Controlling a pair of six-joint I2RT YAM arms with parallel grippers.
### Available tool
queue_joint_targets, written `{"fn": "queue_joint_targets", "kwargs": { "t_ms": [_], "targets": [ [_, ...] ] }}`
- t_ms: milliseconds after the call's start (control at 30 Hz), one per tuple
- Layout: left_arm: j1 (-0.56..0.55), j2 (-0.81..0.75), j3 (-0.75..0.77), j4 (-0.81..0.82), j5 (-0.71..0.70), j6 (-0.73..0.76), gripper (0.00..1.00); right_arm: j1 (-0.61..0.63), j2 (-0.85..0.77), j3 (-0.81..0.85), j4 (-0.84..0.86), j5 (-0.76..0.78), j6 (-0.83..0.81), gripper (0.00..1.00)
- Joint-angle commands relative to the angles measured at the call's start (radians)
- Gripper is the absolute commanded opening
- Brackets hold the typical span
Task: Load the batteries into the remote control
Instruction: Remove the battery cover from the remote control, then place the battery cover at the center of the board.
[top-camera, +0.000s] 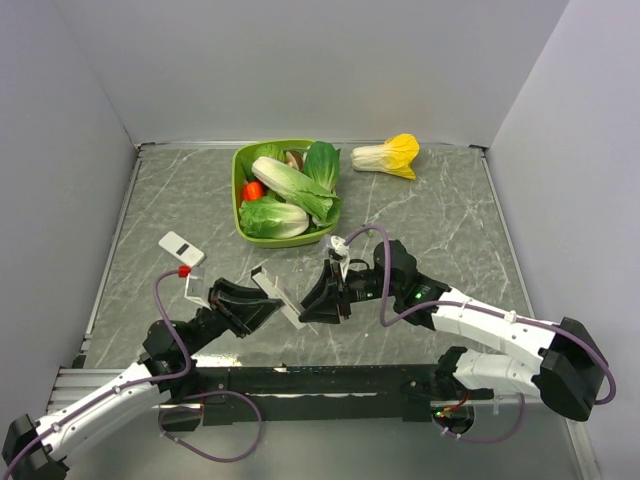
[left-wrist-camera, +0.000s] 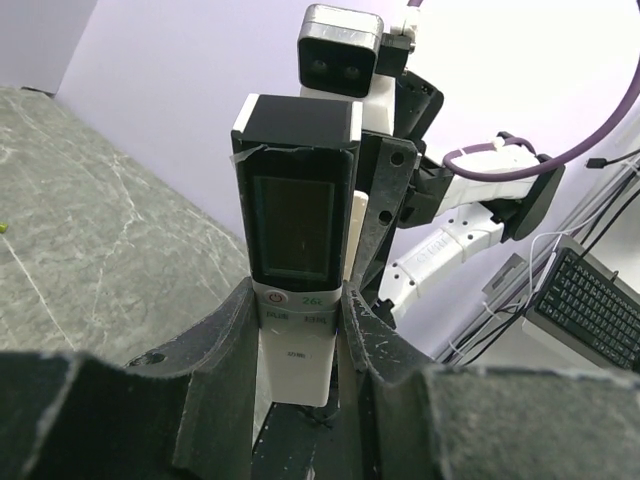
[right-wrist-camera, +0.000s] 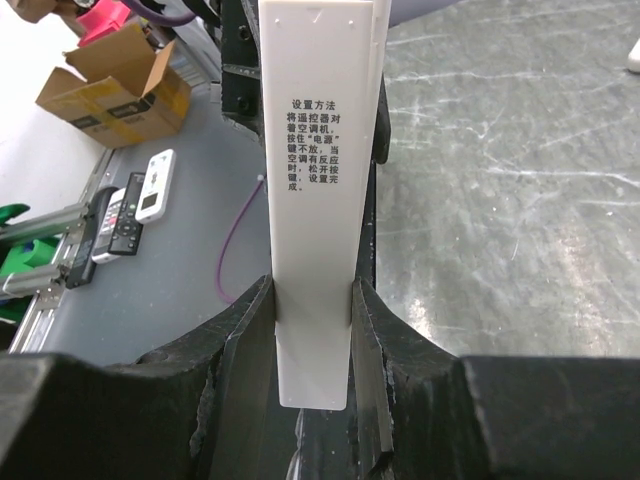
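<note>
The robot's right gripper holds the white back cover (right-wrist-camera: 315, 235) and its left gripper holds the screen part, so the robot should carry on pulling the cover away until it rests on clear tabletop (top-camera: 380, 313).
The remote control (top-camera: 277, 292), a slim white bar, is held between both grippers above the table's near middle. The left wrist view shows its face (left-wrist-camera: 295, 220) with the black screen section, clamped between my left gripper's (left-wrist-camera: 298, 320) jaws. The right wrist view shows its white back (right-wrist-camera: 320, 150) with printed text, clamped between my right gripper's (right-wrist-camera: 313, 320) jaws. In the top view, my left gripper (top-camera: 258, 303) and right gripper (top-camera: 318, 300) face each other. I cannot make out the batteries; a tiny green speck (left-wrist-camera: 3, 228) on the table is too small to tell.
A second white remote control lies left of the grippers. A green basket (top-camera: 240, 185) of leafy vegetables stands at the back middle. A yellow-white cabbage (top-camera: 388, 155) lies to its right. Grey walls border the table.
</note>
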Motion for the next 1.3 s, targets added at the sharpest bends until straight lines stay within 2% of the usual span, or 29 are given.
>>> {"fn": "queue_joint_targets", "kwargs": {
  "t_ms": [0,167,300,333,433,533,567,667,833,1133,1233,1267],
  "targets": [
    [0.022,-0.006,-0.027,0.029,-0.085,0.050,0.01,-0.008,-0.045,0.006,-0.113,-0.036,-0.009,0.18],
    [0.022,-0.035,-0.057,-0.111,-0.148,0.043,0.01,-0.088,-0.099,0.028,-0.251,0.096,0.010,0.10],
    [0.022,-0.069,-0.089,-0.177,-0.182,0.027,0.01,-0.205,-0.130,0.019,-0.415,0.233,0.037,0.09],
    [0.022,-0.080,-0.094,-0.185,-0.181,0.023,0.01,-0.257,-0.127,0.020,-0.513,0.300,0.036,0.09],
    [0.022,-0.092,-0.102,-0.209,-0.184,0.017,0.01,-0.343,-0.084,0.046,-0.688,0.444,0.042,0.09],
    [0.022,-0.087,-0.102,-0.203,-0.182,0.020,0.01,-0.381,-0.020,0.072,-0.773,0.532,0.065,0.10],
    [0.022,-0.086,-0.097,-0.202,-0.182,0.024,0.01,-0.384,0.019,0.089,-0.820,0.607,0.073,0.10],
    [0.022,-0.074,-0.094,-0.188,-0.182,0.024,0.01,-0.386,0.095,0.121,-0.879,0.745,0.094,0.12],
    [0.022,-0.060,-0.100,-0.162,-0.173,0.020,0.01,-0.384,0.189,0.169,-0.920,0.874,0.097,0.19],
    [0.022,-0.028,-0.097,-0.116,-0.147,0.024,0.01,-0.386,0.389,0.200,-0.900,0.891,0.079,0.24],
    [0.022,-0.028,-0.096,-0.113,-0.142,0.026,0.01,-0.386,0.412,0.198,-0.891,0.873,0.076,0.34],
    [0.022,-0.028,-0.096,-0.111,-0.141,0.027,0.01,-0.387,0.412,0.198,-0.888,0.871,0.074,0.42]
  ]
}}
